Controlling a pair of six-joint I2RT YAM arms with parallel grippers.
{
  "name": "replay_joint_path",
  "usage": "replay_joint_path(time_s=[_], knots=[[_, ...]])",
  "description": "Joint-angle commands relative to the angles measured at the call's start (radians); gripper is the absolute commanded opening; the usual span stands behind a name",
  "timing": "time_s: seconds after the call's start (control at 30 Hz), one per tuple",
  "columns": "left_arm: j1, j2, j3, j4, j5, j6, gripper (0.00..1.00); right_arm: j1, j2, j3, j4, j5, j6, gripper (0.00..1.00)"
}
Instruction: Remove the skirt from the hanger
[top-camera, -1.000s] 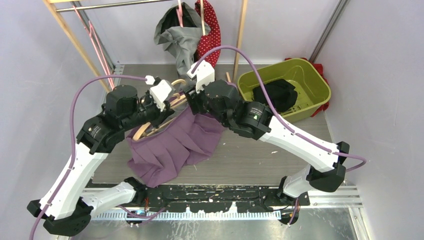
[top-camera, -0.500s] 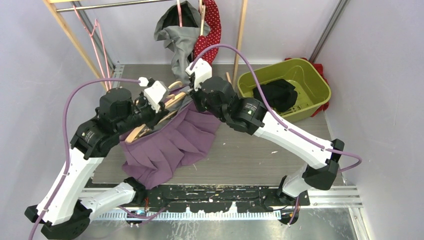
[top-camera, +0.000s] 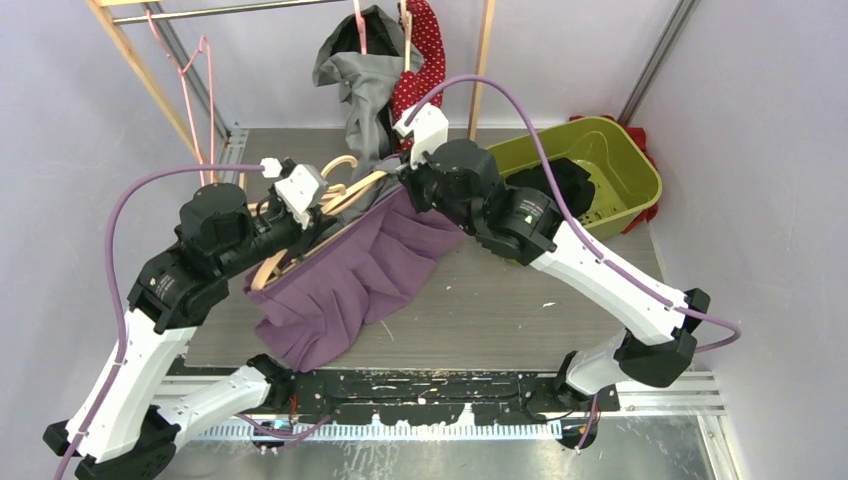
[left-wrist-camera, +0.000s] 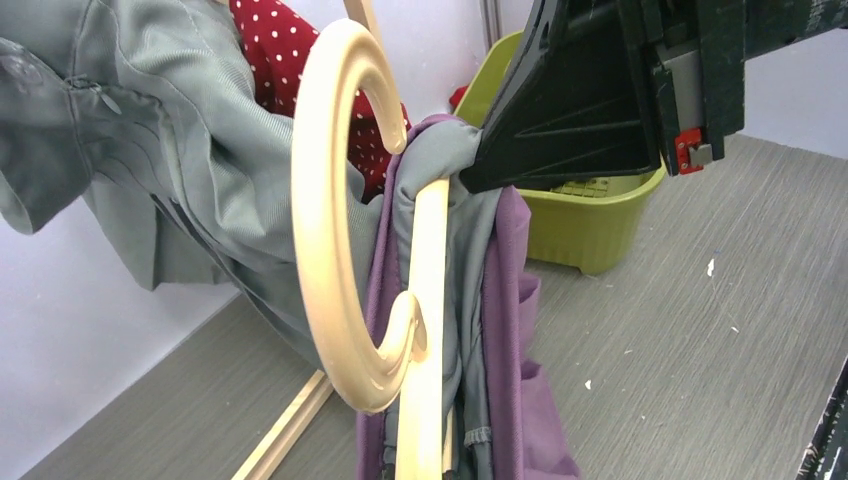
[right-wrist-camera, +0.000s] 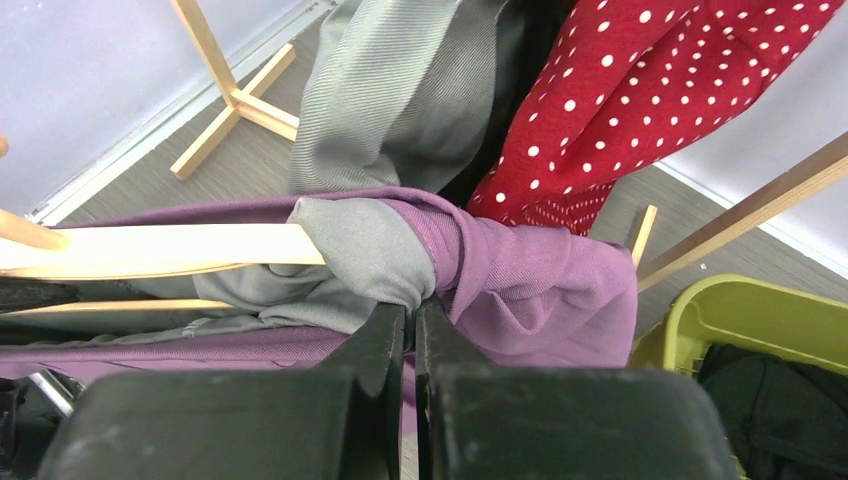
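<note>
Next, my left gripper pulls the hanger back while my right gripper pulls the skirt toward the green bin (top-camera: 578, 188), because the grey lining is wrapped around the hanger tip (top-camera: 385, 171).
The purple skirt (top-camera: 350, 275) hangs from a pale wooden hanger (top-camera: 362, 186), its lower part resting on the table. My left gripper (top-camera: 300, 222) is shut on the hanger near its middle, holding it tilted above the table; the fingers are hidden in the left wrist view, where the hook (left-wrist-camera: 325, 200) fills the centre. My right gripper (top-camera: 405, 183) is at the hanger's far end. Its jaws (right-wrist-camera: 411, 312) are shut on the skirt's waistband (right-wrist-camera: 540, 280), right under the grey lining (right-wrist-camera: 365, 250) wrapped over the hanger tip (right-wrist-camera: 150, 250).
A green bin (top-camera: 630, 165) holding a black garment (top-camera: 555, 185) stands at the back right. Behind the arms a wooden rack (top-camera: 483, 70) carries a grey garment (top-camera: 355, 85) and a red dotted one (top-camera: 420, 60). A pink wire hanger (top-camera: 195, 90) hangs at the back left.
My right gripper has closed on the waistband at the hanger's end and shifted right. The left arm drew the hanger leftward, and the skirt's top edge is now stretched between them.
</note>
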Motion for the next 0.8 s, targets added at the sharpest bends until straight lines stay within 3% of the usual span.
replay_joint_path(time_s=[0.0,0.3,0.53,0.77], knots=[[-0.003,-0.048,0.040,0.111,0.027,0.004,0.00,-0.059,-0.054,0.079,0.019,0.116,-0.054,0.01],[-0.003,-0.059,0.021,0.099,0.007,0.024,0.00,-0.092,-0.036,0.111,0.065,0.183,-0.114,0.01],[-0.003,0.028,0.006,0.181,-0.012,0.013,0.00,-0.050,0.148,0.469,-0.173,-0.128,-0.043,0.01],[-0.003,0.176,0.035,0.321,-0.112,0.062,0.00,0.090,0.288,0.708,-0.296,-0.243,-0.037,0.01]])
